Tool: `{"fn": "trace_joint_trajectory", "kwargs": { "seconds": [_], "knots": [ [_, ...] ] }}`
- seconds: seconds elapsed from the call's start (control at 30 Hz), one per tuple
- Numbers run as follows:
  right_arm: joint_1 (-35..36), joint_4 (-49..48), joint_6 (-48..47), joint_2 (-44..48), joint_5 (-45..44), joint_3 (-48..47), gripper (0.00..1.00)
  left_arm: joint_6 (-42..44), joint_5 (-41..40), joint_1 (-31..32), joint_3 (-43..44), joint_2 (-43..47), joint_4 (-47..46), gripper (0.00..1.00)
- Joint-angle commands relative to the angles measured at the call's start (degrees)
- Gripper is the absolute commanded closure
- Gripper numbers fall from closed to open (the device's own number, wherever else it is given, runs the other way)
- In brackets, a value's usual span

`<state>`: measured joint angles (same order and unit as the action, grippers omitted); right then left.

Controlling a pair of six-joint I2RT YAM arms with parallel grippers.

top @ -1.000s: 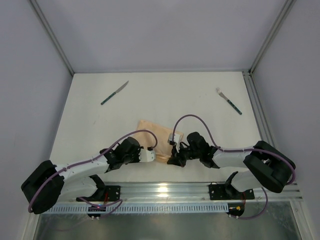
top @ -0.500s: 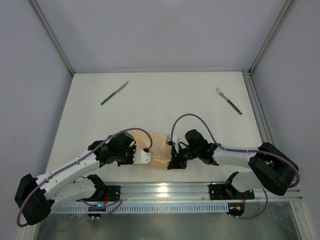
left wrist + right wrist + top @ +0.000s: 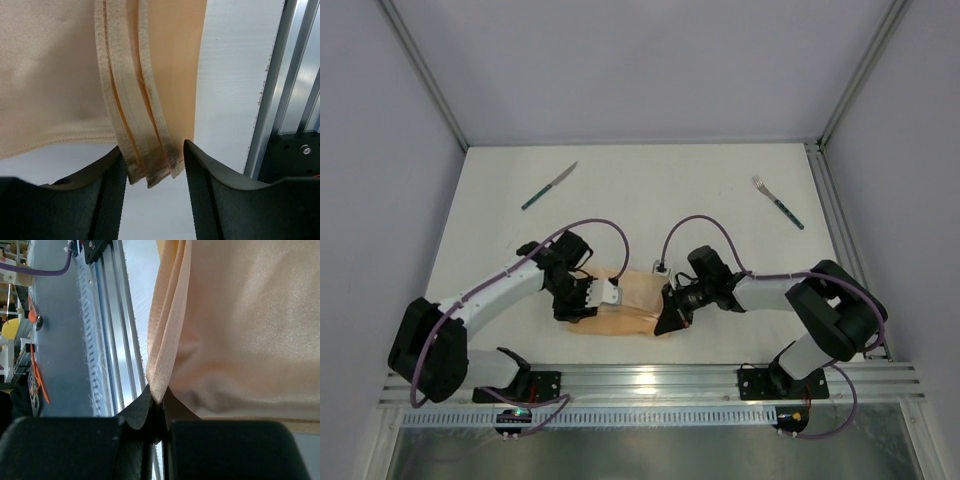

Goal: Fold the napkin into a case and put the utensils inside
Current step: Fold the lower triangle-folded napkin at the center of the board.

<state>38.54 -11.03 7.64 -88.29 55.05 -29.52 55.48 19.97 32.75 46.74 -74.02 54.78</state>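
Note:
I can see the napkin's stacked hemmed edges (image 3: 131, 92) bend and spread apart toward the napkin's corner, so next I pinch their ends (image 3: 152, 170) together with my left gripper while my right gripper holds the napkin's other side.
The peach-orange napkin (image 3: 635, 300) lies folded in layers near the table's front edge, between my two grippers. My left gripper (image 3: 588, 308) is at its left near corner. In the left wrist view its jaws stand apart, and the stacked hemmed edges of the napkin (image 3: 145, 125) lie between the fingertips of the left gripper (image 3: 152, 167), not pinched. My right gripper (image 3: 669, 320) is shut on the napkin's right near edge. In the right wrist view that gripper (image 3: 161, 402) pinches the folded hem (image 3: 167, 355). The knife (image 3: 549, 186) lies far left and the fork (image 3: 778, 203) far right, both untouched.
The aluminium rail (image 3: 650, 380) along the table's front edge is close to both grippers; it shows in the left wrist view (image 3: 290, 75) and the right wrist view (image 3: 112, 315). Grey walls enclose the white table (image 3: 660, 200) on three sides.
The left arm has swung its elbow away from the rail and its gripper has shifted left to the napkin's corner. The napkin has been drawn into a lower, wider folded shape. The right gripper barely moved.

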Motion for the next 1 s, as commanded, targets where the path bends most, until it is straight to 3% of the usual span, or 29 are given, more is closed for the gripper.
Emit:
{"fn": "trace_joint_trajectory", "kwargs": {
  "seconds": [0.0, 0.17, 0.37, 0.43, 0.47, 0.53, 0.8, 0.9, 0.97],
  "knots": [
    [-0.7, -0.7, 1.4, -0.3, 2.2, -1.8, 0.96, 1.2, 5.2, -2.4, 1.8, -3.1, -0.4, 0.49],
    [-3.2, -0.7, 1.9, -0.5, 1.7, -1.5, 0.96, 1.0, 7.0, -2.8, -0.7, -1.9, -1.8, 0.41],
    [-3.3, -2.4, 2.4, -2.3, 0.9, -1.7, 0.96, -6.1, 4.4, -2.8, -2.4, -3.5, -8.8, 0.41],
    [-3.5, -1.1, 1.7, -2.4, 0.5, -2.0, 0.96, -9.6, 4.3, -2.9, -2.5, -4.0, -10.3, 0.59],
    [-3.4, 0.6, 1.0, -2.4, -0.1, -2.2, 0.96, -10.4, 4.0, -2.8, -2.4, -4.3, -10.9, 0.80],
    [-3.4, 2.1, -0.4, -2.5, -1.2, -2.6, 0.96, -11.0, 3.7, -2.8, -2.8, -4.2, -10.8, 0.91],
    [-3.4, 2.5, -0.3, -2.9, -1.6, -2.9, 0.96, -11.2, 2.9, -3.0, -4.5, -0.4, -10.3, 0.92],
    [-3.3, 5.6, -2.2, -3.2, -4.2, -4.1, 0.96, -12.9, 1.6, -3.6, -3.9, 0.3, -11.4, 1.00],
    [-3.4, 5.5, -2.2, -3.2, -4.4, -4.1, 0.96, -14.0, 1.4, -4.4, -3.8, 0.5, -12.6, 1.00]
  ]
}}
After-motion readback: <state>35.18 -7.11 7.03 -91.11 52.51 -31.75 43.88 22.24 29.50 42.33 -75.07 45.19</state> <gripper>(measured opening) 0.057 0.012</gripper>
